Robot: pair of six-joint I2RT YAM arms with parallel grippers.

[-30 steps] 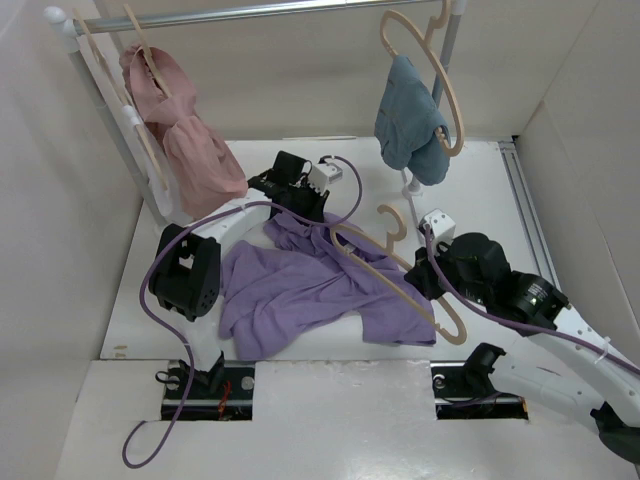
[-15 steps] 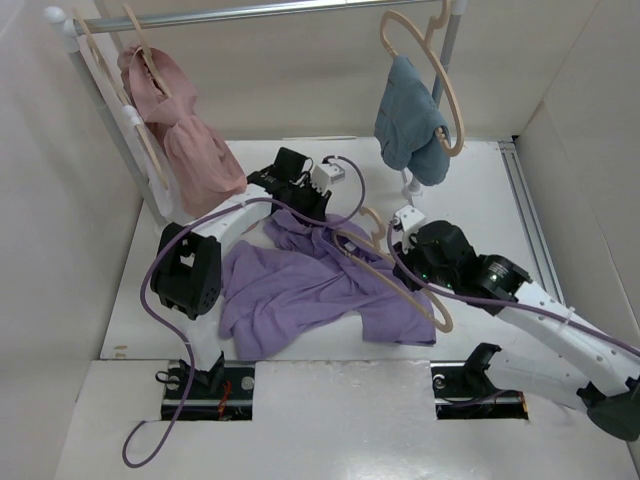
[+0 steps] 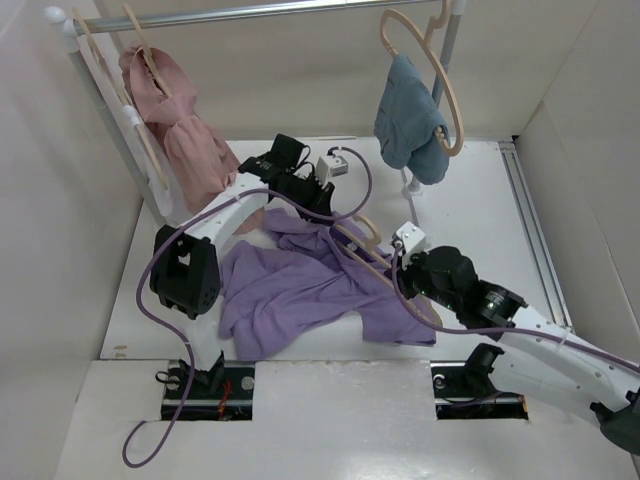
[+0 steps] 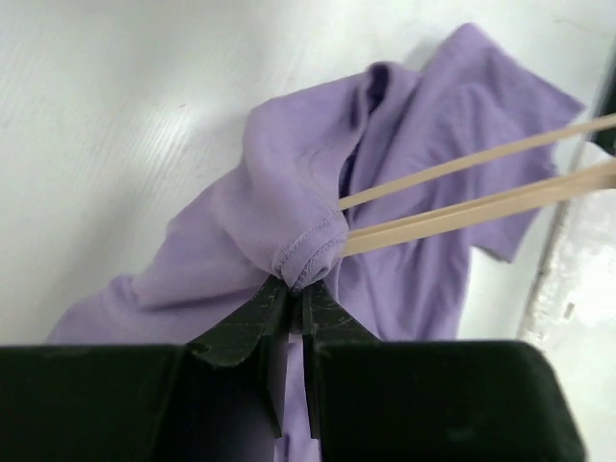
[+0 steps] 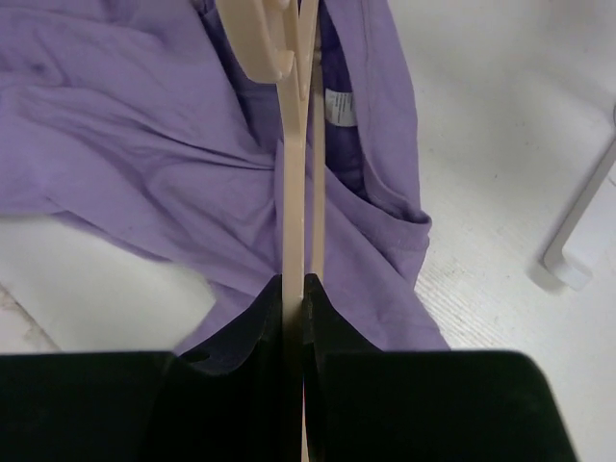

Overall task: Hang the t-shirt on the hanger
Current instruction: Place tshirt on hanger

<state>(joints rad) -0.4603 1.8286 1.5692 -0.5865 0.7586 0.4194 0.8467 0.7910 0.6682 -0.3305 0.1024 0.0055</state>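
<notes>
Next, I open my left gripper, which pinches only the t-shirt's collar edge (image 4: 306, 260) beside the hanger, and clamp the cloth (image 4: 325, 223) around the hanger's end.
The lavender t-shirt (image 3: 300, 290) lies crumpled on the white table between the arms. My left gripper (image 4: 295, 287) is shut on a hemmed edge of the t-shirt (image 4: 308, 258), lifting it by the collar end (image 3: 318, 205). My right gripper (image 5: 295, 281) is shut on the pale-beige hanger (image 5: 293, 192), holding it edge-on above the t-shirt (image 5: 144, 144). The hanger (image 3: 372, 262) slants across the cloth from my right gripper (image 3: 420, 290) toward the left gripper. One hanger arm (image 4: 462, 188) runs into the raised fold of fabric; its tip is hidden inside.
A rail (image 3: 250, 12) spans the back. A pink ruffled garment (image 3: 190, 140) hangs at its left on a hanger, a blue-teal cloth (image 3: 408, 125) at its right on another hanger (image 3: 445, 90). A white rack foot (image 5: 577, 241) stands just right of the shirt. Walls close in on both sides.
My right gripper has carried the hanger left and toward the left gripper, pushing its end into the raised fabric. My left gripper has lifted its pinch of t-shirt slightly back.
</notes>
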